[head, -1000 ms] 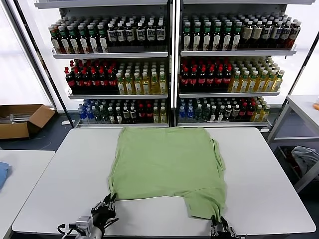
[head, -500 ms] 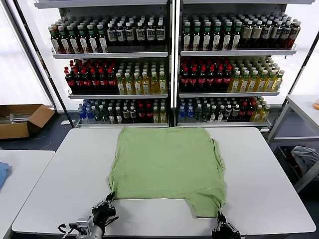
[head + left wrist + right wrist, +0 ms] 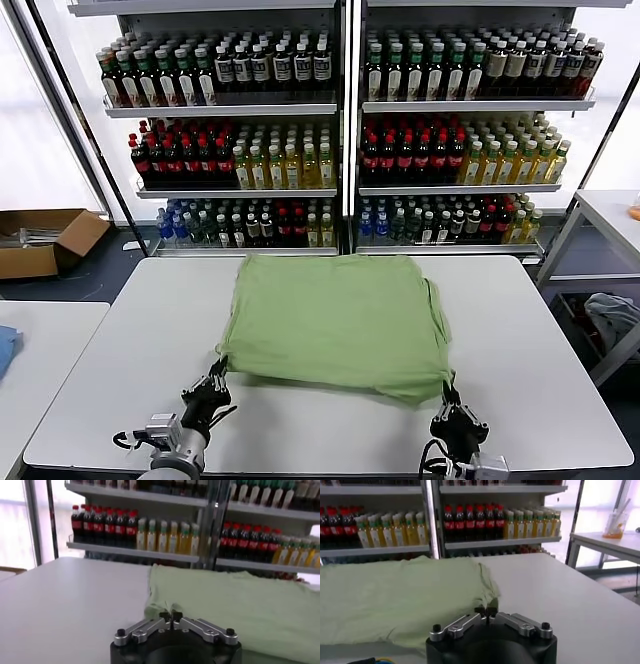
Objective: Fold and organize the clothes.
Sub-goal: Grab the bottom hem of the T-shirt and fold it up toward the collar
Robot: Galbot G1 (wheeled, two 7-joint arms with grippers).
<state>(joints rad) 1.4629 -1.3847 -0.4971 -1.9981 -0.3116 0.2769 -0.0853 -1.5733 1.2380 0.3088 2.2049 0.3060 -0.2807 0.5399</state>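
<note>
My two grippers are holding the lifted hem [image 3: 330, 382] spread across them, and the shirt's far edge [image 3: 402, 315] is flat. My right gripper should keep folding forward and let go of the hem on the shirt.
The light green shirt [image 3: 335, 320] lies plain side up on the white table [image 3: 120, 370], its near hem lifted off the surface. My left gripper [image 3: 217, 381] is shut on the hem's near left corner [image 3: 162, 607]. My right gripper [image 3: 446, 393] is shut on the near right corner [image 3: 487, 602]. In the left wrist view, the left gripper [image 3: 170, 616] pinches a small fold of green cloth. The right gripper [image 3: 485, 612] in the right wrist view does the same. The shirt's far edge [image 3: 325, 260] rests flat near the table's back.
Shelves of bottles [image 3: 345, 140] stand close behind the table. A second white table [image 3: 40, 350] with a blue item [image 3: 6, 348] is at the left. A cardboard box [image 3: 45, 240] sits on the floor, and a grey-blue bundle [image 3: 612, 315] lies under a table at right.
Both grippers closed on the hem corners, lifted them and carried them toward the shelves. The long near right flap has been drawn up, so the shirt looks shorter.
</note>
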